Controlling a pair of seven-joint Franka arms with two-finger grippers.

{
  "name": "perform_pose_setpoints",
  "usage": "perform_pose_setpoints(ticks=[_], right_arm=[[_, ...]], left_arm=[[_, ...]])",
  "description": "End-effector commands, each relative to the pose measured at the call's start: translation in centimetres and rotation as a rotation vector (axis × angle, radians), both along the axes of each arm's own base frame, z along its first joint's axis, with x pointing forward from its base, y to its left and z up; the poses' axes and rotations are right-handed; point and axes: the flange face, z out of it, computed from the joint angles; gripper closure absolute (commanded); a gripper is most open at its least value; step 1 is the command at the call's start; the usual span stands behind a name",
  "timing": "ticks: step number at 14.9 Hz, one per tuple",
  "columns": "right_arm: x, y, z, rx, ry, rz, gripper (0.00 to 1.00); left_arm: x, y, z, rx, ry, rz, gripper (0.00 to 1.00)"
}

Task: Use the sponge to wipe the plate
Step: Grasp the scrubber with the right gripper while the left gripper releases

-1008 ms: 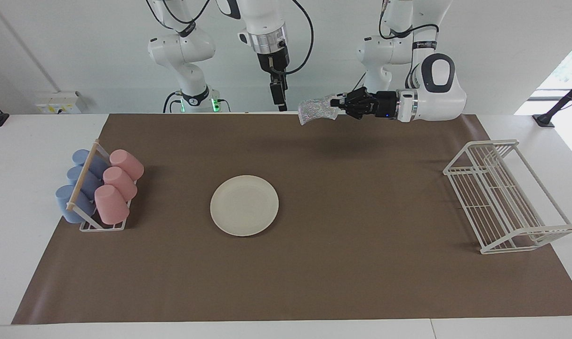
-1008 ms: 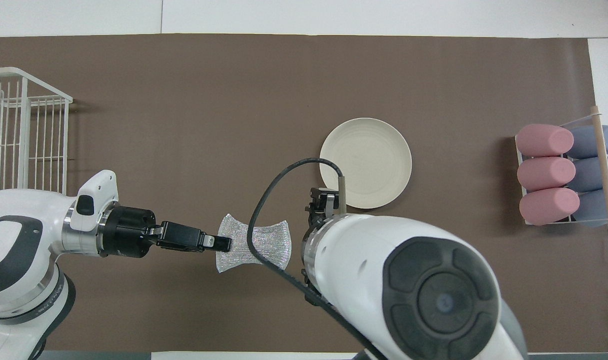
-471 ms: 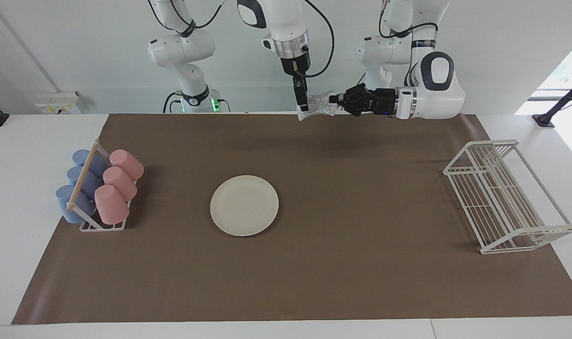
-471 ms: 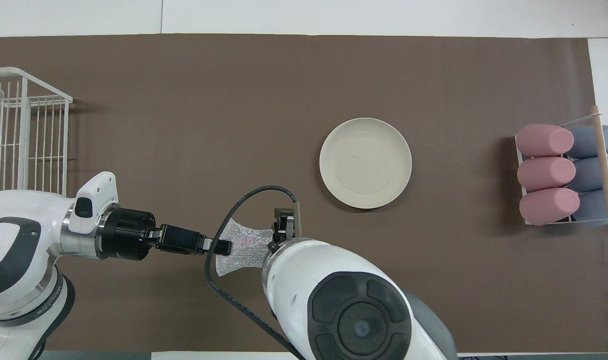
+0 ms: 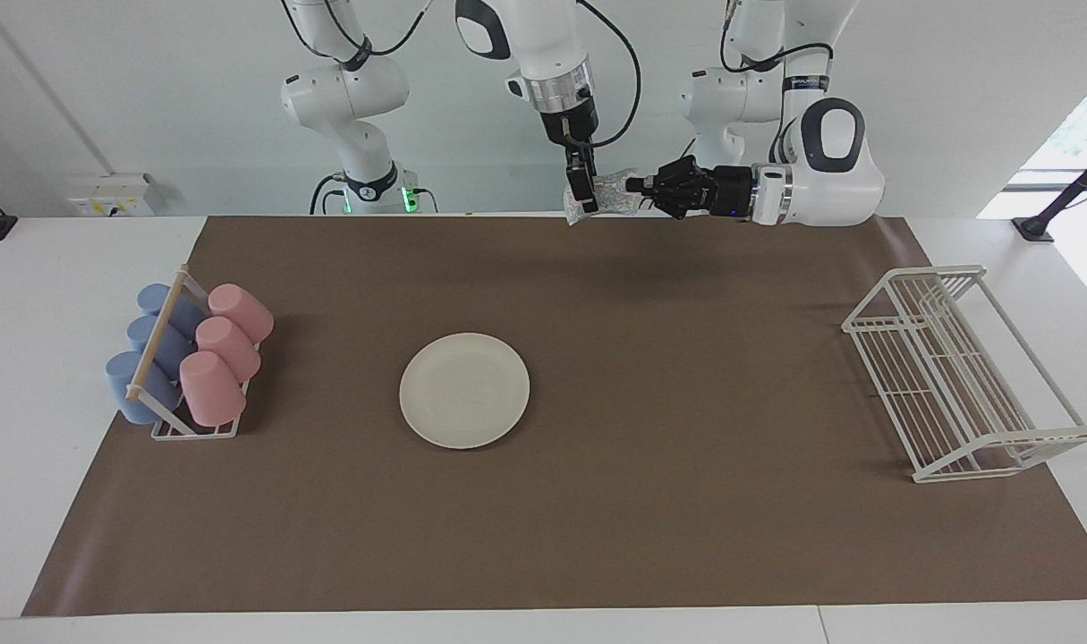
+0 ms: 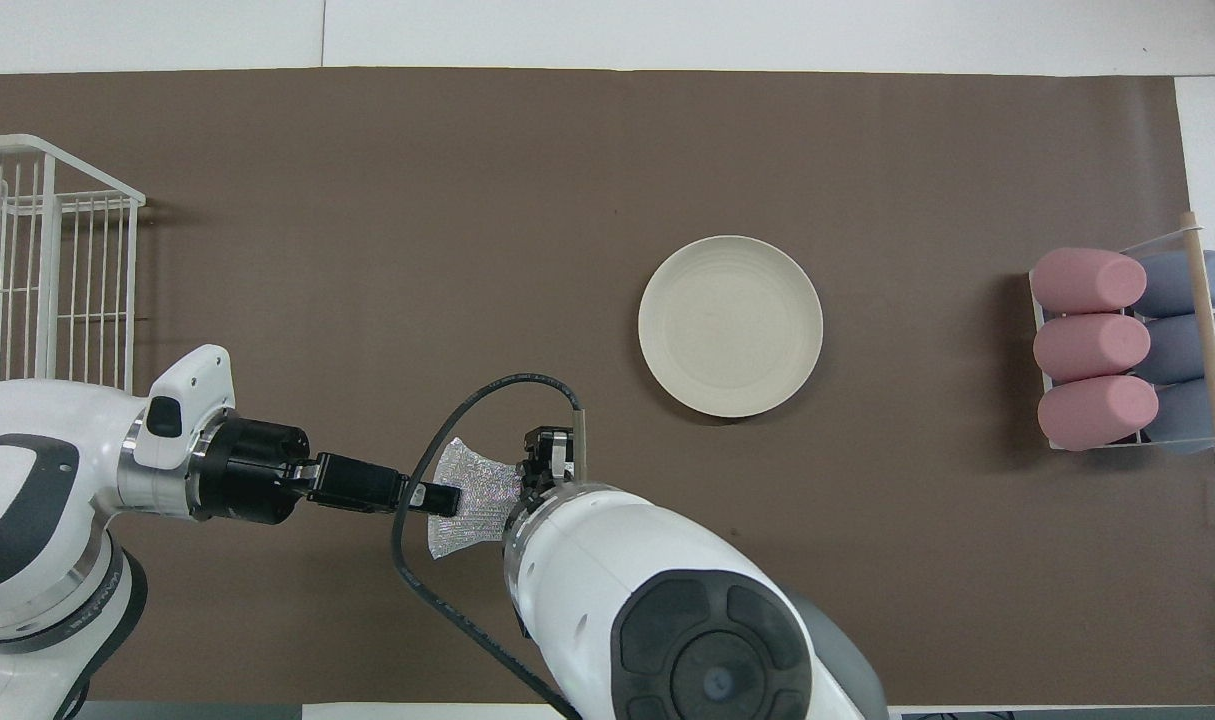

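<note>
The sponge point(image 6: 477, 498) has both grippers on it, so my left gripper should open and move away before my right gripper carries the sponge to the plate point(image 6: 731, 325).
The sponge point(image 5: 615, 194) point(image 6: 475, 494), a glittery silver-grey pad, hangs in the air over the robots' edge of the brown mat. My left gripper point(image 5: 633, 186) point(image 6: 448, 497) reaches out level and is shut on one end of it. My right gripper point(image 5: 582, 199) comes down from above at the sponge's other end and overlaps it; the overhead view hides that end under the right arm. The cream-white plate point(image 5: 464, 390) point(image 6: 730, 326) lies flat and bare on the mat, farther from the robots and toward the right arm's end, well apart from both grippers.
A small rack of pink and blue cups point(image 5: 185, 362) point(image 6: 1132, 350) lies at the right arm's end of the mat. A white wire rack point(image 5: 955, 371) point(image 6: 37, 260) stands at the left arm's end. The brown mat point(image 5: 686, 465) covers most of the table.
My right gripper has swung toward the left arm's end and come down onto the sponge's free end. My left gripper has kept hold of the sponge, nearly still.
</note>
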Motion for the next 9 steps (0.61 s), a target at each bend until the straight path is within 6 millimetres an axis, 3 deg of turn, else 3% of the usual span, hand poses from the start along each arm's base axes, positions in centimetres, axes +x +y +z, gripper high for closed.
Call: perform_pose_setpoints(ticks=[1,8,9], right_arm=[[-0.24,0.02,-0.23,0.015,-0.002,0.013,1.00],[-0.19,-0.14,-0.18,0.006,-0.015,0.063,1.00],[-0.02,-0.34,-0.27,0.003,-0.015,0.067,1.00]], left_arm=[[-0.69,0.37,0.39,-0.028,-0.008,0.006,1.00],[-0.53,0.36,0.49,-0.020,-0.011,-0.001,1.00],[-0.46,0.24,0.84,-0.012,-0.020,-0.008,0.85]])
